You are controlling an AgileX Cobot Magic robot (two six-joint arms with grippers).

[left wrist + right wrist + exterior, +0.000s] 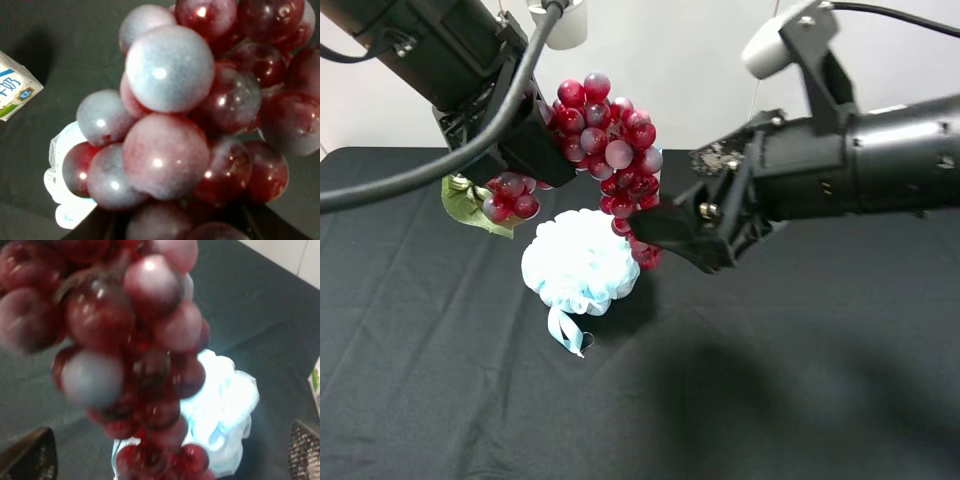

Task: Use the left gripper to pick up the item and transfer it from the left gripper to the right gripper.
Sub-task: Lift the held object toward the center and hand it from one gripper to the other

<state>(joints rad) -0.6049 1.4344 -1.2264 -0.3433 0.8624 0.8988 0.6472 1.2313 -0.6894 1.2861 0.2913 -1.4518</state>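
The grape bunch (613, 143) will sag on both sides of my right gripper when I carry it, because leafy grapes (509, 198) hang apart from the bunch's long tail.
The grape bunch (605, 140) of glossy dark-red and pinkish grapes hangs in the air above the black table. Its green leaf (468, 205) dangles at the left end. My left gripper (535, 150) is shut on the bunch near its middle, and the grapes fill the left wrist view (170, 125). My right gripper (665, 235) is open, with its jaws at the lower hanging end of the bunch. In the right wrist view the grapes (130, 355) hang between the spread fingertips (30, 455), which do not touch them.
A pale-blue mesh bath pouf (580, 262) lies on the black tablecloth (800, 380) right under the bunch; it also shows in the right wrist view (225, 410). A small white-and-blue milk carton (12, 85) stands on the cloth.
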